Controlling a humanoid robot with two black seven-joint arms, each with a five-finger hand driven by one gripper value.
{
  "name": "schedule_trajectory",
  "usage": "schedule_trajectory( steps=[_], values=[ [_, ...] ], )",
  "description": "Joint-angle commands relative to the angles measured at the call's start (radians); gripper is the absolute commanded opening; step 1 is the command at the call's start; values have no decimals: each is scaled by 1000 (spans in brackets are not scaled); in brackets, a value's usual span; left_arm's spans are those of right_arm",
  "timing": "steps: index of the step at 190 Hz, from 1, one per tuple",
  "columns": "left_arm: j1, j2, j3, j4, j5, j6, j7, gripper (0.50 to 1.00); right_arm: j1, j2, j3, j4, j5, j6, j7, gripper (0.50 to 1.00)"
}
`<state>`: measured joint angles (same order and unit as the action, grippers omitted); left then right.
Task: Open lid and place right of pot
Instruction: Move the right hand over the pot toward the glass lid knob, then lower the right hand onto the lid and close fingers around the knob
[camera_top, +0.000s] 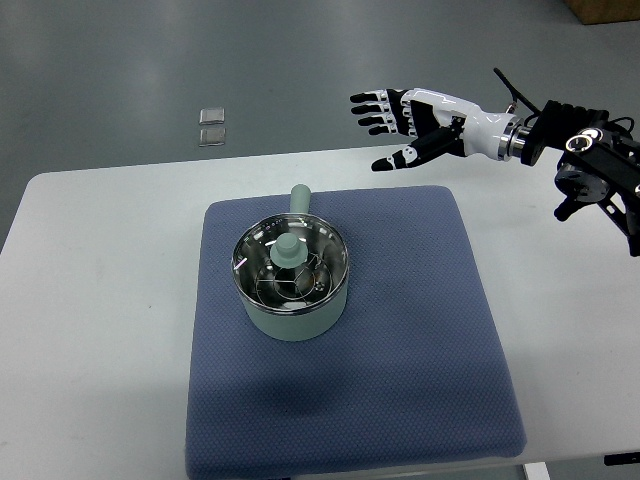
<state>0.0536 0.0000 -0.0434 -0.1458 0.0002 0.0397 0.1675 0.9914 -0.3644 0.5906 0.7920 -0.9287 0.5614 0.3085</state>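
My gripper will lift off the glass lid (262, 258) alone, because thin crossing lines (294, 288) show under the green knob, and these lines will stay in the pot.
A pale green pot (293, 290) stands on the blue mat (400, 340), its handle pointing toward the far side. A glass lid (290, 262) with a green knob (288, 248) sits closed on the pot. My right hand (392, 122) hovers above the table's far edge, up and to the right of the pot, well apart from it. Its fingers are spread and hold nothing. The left arm does not show.
The mat lies on a white table (100, 300). Bare mat stretches to the right of and in front of the pot. Two small clear squares (212, 126) lie on the grey floor beyond the table.
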Motion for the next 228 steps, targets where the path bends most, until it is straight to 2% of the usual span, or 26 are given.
schedule_trajectory(
  steps=[1,29,73,99,132,191,228],
  values=[
    [0,0,-1,-1,0,0,0,1000,42,4,-5,42,-225,8,47,932],
    [0,0,0,0,0,0,0,1000,81,9,-26,138,-498,29,69,932],
    [0,0,-1,-1,0,0,0,1000,214,32,-207,208,-602,49,66,932],
    [0,0,0,0,0,0,0,1000,285,102,-304,207,-636,49,61,932],
    [0,0,0,0,0,0,0,1000,319,160,-319,194,-659,46,55,930],
    [0,0,0,0,0,0,0,1000,343,188,-361,162,-682,40,55,928],
    [0,0,0,0,0,0,1,1000,328,211,-361,150,-684,-5,55,919]
  ],
)
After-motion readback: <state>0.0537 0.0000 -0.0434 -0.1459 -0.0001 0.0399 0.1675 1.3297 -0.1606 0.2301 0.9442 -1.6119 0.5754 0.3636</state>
